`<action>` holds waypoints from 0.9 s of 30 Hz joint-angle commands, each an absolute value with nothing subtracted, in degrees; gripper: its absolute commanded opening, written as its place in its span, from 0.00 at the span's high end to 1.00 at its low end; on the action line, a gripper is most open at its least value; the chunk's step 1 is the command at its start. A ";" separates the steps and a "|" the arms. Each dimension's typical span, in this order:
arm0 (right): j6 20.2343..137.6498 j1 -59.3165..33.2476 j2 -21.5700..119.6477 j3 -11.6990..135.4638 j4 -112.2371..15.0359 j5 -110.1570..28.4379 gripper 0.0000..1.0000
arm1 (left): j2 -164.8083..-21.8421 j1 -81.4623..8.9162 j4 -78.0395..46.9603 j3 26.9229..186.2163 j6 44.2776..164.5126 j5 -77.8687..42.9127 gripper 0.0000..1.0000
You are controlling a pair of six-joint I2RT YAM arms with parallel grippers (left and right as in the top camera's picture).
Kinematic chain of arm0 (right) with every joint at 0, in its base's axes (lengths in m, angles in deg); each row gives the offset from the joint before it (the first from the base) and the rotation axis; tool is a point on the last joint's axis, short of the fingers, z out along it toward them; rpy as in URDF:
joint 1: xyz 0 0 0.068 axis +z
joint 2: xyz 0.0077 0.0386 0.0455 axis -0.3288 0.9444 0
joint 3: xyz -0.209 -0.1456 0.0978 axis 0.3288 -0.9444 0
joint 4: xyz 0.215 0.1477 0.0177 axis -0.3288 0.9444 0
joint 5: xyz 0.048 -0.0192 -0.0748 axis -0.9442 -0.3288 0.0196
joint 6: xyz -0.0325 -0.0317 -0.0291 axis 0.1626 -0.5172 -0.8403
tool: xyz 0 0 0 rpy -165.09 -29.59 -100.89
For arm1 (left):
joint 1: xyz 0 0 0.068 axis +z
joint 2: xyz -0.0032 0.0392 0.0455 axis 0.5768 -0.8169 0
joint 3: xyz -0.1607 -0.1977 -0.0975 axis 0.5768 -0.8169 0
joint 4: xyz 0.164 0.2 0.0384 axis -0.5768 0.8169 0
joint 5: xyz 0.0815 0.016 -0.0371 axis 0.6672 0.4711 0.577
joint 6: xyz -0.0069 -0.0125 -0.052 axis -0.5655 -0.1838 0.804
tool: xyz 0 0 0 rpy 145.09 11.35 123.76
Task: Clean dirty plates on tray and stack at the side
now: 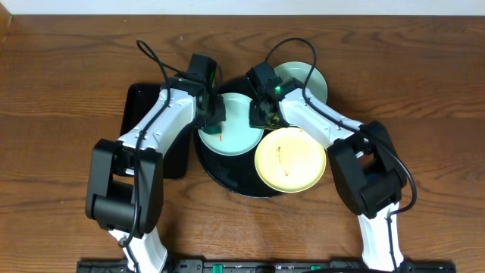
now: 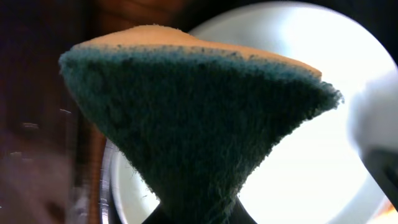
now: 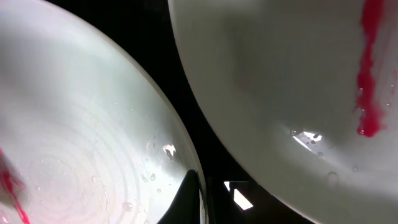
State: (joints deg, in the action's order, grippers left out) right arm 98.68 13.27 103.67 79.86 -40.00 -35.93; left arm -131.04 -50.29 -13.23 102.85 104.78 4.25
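Observation:
Next, I move the sponge [image 1: 212,129] back inward over the smear [image 1: 220,137] with my left gripper, because the sponge is near the mint-blue plate's rim, next to the red smear.
The round black tray [image 1: 226,176] sits mid-table. On it lie a mint-blue plate [image 1: 241,130] with a red smear and a pale yellow plate [image 1: 290,161] with a thin smear. A second mint-blue plate [image 1: 307,80] lies at the tray's far right. My left gripper [image 1: 215,114] is shut on a green and yellow sponge [image 2: 199,112] over the mint plate's left part [image 2: 311,162]. My right gripper [image 1: 263,115] is shut on that plate's right rim; in the right wrist view its finger [image 3: 198,199] lies over the rim of the mint plate [image 3: 74,137], next to the second mint-blue plate [image 3: 280,87].
A rectangular black tray [image 1: 142,125] lies left of the round tray, under my left arm. Bare wooden table surrounds both trays. Both arms reach in from the front edge and meet over the round tray.

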 commanded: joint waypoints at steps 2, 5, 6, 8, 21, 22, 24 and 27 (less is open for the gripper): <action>98.59 13.88 105.90 78.20 -40.50 -37.79 0.99 | -133.27 -50.10 -15.62 102.55 108.14 10.83 0.92; 98.59 13.88 105.90 78.20 -40.57 -37.79 0.99 | -134.86 -50.51 -16.51 102.55 108.12 10.78 0.93; 98.59 13.88 105.90 78.20 -40.57 -37.77 0.99 | -135.35 -50.71 -16.51 102.55 108.12 10.76 0.93; 98.57 13.90 105.90 78.20 -40.57 -37.77 0.99 | -136.42 -51.32 -16.49 102.55 108.12 10.61 0.93; 98.20 13.88 105.90 78.20 -40.52 -37.37 0.99 | -137.38 -57.03 -13.06 102.55 101.87 -5.24 0.92; 98.20 13.88 105.90 78.20 -40.52 -37.37 0.99 | -137.38 -57.05 -13.54 102.55 101.85 -5.26 0.93; 98.20 13.88 105.90 78.20 -40.52 -37.37 0.99 | -137.38 -56.83 -15.33 102.55 101.91 -4.28 0.92; 98.20 13.88 105.90 78.20 -40.46 -37.37 0.99 | -137.38 -56.09 -19.07 102.55 102.13 0.07 0.92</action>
